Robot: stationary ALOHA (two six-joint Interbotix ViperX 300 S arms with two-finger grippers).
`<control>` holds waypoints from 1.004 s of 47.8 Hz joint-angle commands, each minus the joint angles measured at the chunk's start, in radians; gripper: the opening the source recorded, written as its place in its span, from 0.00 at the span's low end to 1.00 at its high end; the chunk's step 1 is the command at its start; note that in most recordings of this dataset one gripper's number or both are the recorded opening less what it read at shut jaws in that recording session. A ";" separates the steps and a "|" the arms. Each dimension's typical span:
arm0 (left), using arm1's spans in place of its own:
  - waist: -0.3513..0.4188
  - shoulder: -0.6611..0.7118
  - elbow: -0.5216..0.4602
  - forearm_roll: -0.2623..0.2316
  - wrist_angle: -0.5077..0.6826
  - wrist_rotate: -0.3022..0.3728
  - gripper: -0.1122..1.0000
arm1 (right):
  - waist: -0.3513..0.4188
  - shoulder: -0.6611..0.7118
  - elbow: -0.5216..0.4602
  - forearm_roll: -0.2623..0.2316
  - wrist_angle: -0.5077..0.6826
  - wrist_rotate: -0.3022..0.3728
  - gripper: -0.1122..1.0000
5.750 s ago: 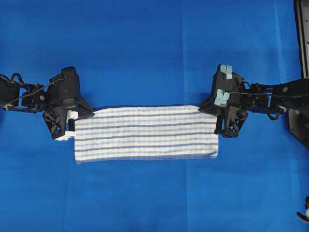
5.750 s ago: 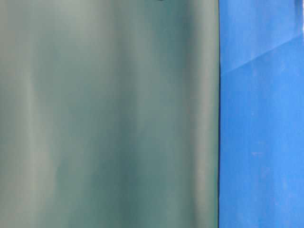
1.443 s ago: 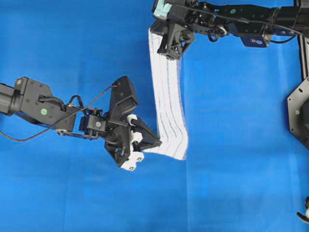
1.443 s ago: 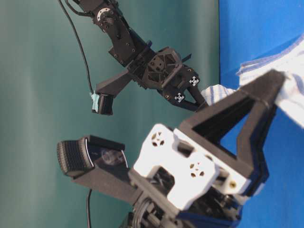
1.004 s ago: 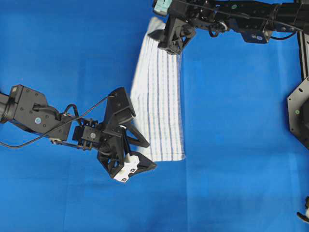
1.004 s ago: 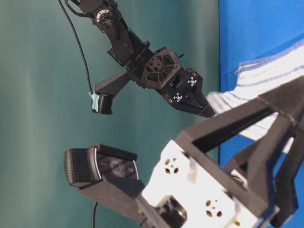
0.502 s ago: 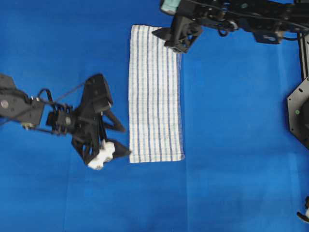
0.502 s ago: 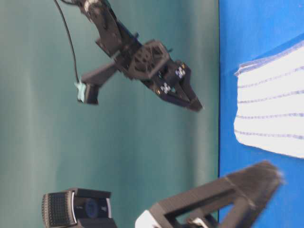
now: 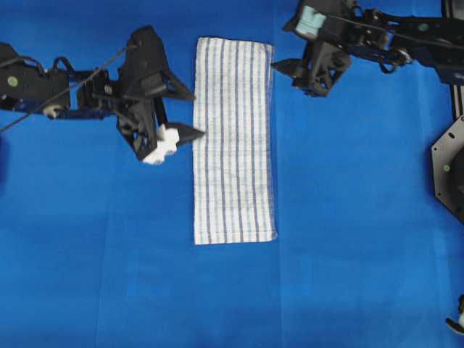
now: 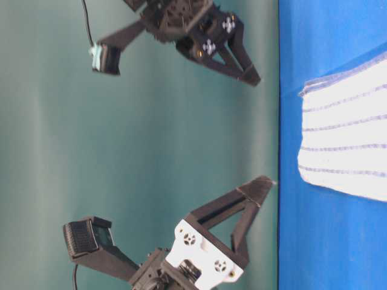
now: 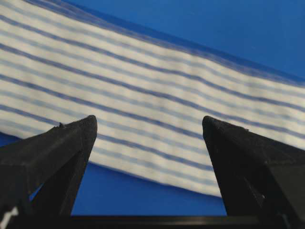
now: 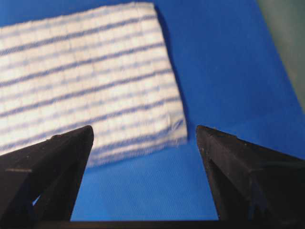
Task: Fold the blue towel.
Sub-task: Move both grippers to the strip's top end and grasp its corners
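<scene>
I expect the blue-striped towel's far half (image 9: 232, 88) to fold over, its near half staying put, when I carry the towel's end, as the blue-striped towel's far corner (image 9: 268, 50) puckers softly.
The towel (image 9: 233, 141), white with thin blue stripes, lies flat as a long narrow strip running from far to near in the overhead view. My left gripper (image 9: 197, 114) hovers just off its left edge, open and empty, jaws pointing at the cloth. In the left wrist view the towel (image 11: 152, 86) fills the space beyond the spread fingertips of that gripper (image 11: 148, 124). My right gripper (image 9: 293, 78) is open and empty, just right of the towel's far right corner. The right wrist view shows that corner of the towel (image 12: 86, 76) ahead of the gripper (image 12: 144, 131).
A plain blue covering (image 9: 362, 217) lies over the whole table. A black stand (image 9: 449, 167) sits at the right edge. In the table-level view both arms hang before a green backdrop (image 10: 151, 151), with the towel's end (image 10: 344, 139) at right.
The towel has settled flat. My left gripper swung from the towel's near left corner up along its left edge. My right gripper drew off to the right of the far end.
</scene>
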 commanded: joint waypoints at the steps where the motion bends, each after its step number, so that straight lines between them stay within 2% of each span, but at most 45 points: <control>1: 0.017 -0.018 -0.025 0.003 -0.006 0.026 0.87 | 0.008 -0.040 0.008 0.003 -0.006 0.002 0.93; 10: 0.035 -0.012 -0.031 0.003 -0.011 0.040 0.87 | 0.014 -0.034 0.002 0.003 -0.008 0.003 0.93; 16: 0.074 0.005 -0.043 0.005 -0.023 0.058 0.87 | 0.012 -0.008 -0.023 0.003 -0.020 0.002 0.93; 26: 0.186 0.084 -0.092 0.005 -0.080 0.202 0.87 | -0.025 0.097 -0.078 0.000 -0.035 0.002 0.93; 33: 0.249 0.155 -0.138 0.003 -0.091 0.267 0.87 | -0.049 0.164 -0.103 0.000 -0.058 0.002 0.93; 48: 0.307 0.328 -0.195 0.005 -0.175 0.284 0.87 | -0.078 0.276 -0.124 0.000 -0.143 0.000 0.92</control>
